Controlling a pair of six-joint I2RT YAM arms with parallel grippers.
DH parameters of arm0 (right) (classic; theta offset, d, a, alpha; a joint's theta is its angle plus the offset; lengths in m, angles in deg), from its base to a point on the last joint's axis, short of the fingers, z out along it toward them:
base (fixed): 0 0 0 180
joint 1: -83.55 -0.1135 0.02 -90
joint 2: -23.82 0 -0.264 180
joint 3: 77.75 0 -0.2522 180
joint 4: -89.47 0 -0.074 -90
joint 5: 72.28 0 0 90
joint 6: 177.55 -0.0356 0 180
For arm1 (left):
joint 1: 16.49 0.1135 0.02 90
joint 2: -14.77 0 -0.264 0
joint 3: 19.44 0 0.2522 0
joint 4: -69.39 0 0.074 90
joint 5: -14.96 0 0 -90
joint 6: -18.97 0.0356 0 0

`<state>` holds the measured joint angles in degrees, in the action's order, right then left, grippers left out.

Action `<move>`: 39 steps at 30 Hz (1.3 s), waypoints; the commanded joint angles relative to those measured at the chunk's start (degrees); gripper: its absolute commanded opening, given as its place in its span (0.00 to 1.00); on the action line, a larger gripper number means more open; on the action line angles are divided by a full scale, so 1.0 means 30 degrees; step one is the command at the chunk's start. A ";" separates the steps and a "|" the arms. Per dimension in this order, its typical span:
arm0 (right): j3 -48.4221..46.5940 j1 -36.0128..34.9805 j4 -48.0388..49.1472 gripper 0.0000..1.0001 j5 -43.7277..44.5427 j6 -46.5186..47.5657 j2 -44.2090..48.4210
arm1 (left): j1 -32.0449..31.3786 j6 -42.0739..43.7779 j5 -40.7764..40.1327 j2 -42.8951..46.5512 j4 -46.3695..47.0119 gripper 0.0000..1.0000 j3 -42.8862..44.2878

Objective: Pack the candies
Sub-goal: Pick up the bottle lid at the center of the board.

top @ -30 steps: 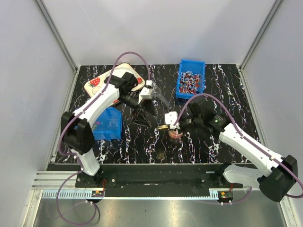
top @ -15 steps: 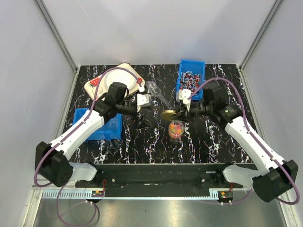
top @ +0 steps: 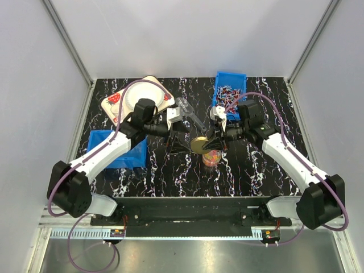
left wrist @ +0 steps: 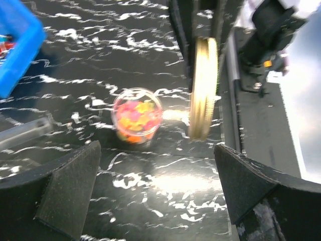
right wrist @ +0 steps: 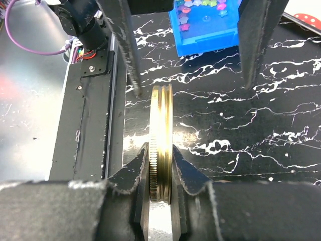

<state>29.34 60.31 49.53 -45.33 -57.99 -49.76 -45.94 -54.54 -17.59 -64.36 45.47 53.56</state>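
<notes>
My left gripper should take hold of the lid's free edge (top: 193,146), as my right gripper is pinching the lid's sides (top: 201,144). This will let my right gripper span the lid's rim before it caps the jar.
The candies (left wrist: 136,115) fill a small clear jar (top: 211,156) standing open on the black marbled table. My right gripper (right wrist: 161,150) is shut on a gold screw lid (right wrist: 161,135), held on edge. In the top view the lid (top: 199,144) hangs just left of the jar, above the table. My left gripper (left wrist: 158,201) is open with nothing between its fingers (left wrist: 65,191). It points at the jar and the lid (left wrist: 203,88) from the left. More small coloured sweets lie in a blue bin (right wrist: 203,22) behind it.
A blue bin (top: 229,96) of red-white wrapped sweets stands at the back right. A plain white plate on a tray with red strawberries lies at the back left, with a clear plastic piece (top: 190,114) beside it. The left blue bin (top: 122,151) sits under my left arm.
My left gripper has opened wide and its arm has dropped lower, facing the lid. My right gripper drew the lid back from the jar, then brought it close again.
</notes>
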 commanded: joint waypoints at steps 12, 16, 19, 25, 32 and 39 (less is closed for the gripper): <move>0.1261 0.0014 0.2571 0.17 -0.0518 -0.0713 0.0883 | -0.1110 -0.2041 0.1973 -0.0662 0.2624 0.96 0.0261; 0.1525 0.0014 0.2952 0.17 -0.0255 -0.0772 0.1206 | -0.1548 -0.1369 0.1534 -0.1102 0.1775 0.91 0.0729; 0.1642 0.0014 0.3041 0.17 -0.0079 -0.0743 0.1265 | -0.1754 -0.0987 0.1358 -0.1278 0.1305 0.83 0.0964; 0.1789 0.0014 0.3070 0.17 0.0185 -0.0596 0.1236 | -0.1871 -0.0956 0.1445 -0.1513 0.1011 0.66 0.1200; 0.1818 0.0014 0.3099 0.17 0.0215 -0.0567 0.1119 | -0.1930 -0.0957 0.1592 -0.1630 0.1011 0.48 0.1287; 0.1877 0.0014 0.3187 0.18 0.0303 -0.0537 0.1119 | -0.2077 -0.0956 0.1621 -0.1952 0.0719 0.30 0.1580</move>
<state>34.84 60.31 56.70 -44.69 -59.76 -47.36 -51.65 -57.84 -13.88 -69.78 47.33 55.20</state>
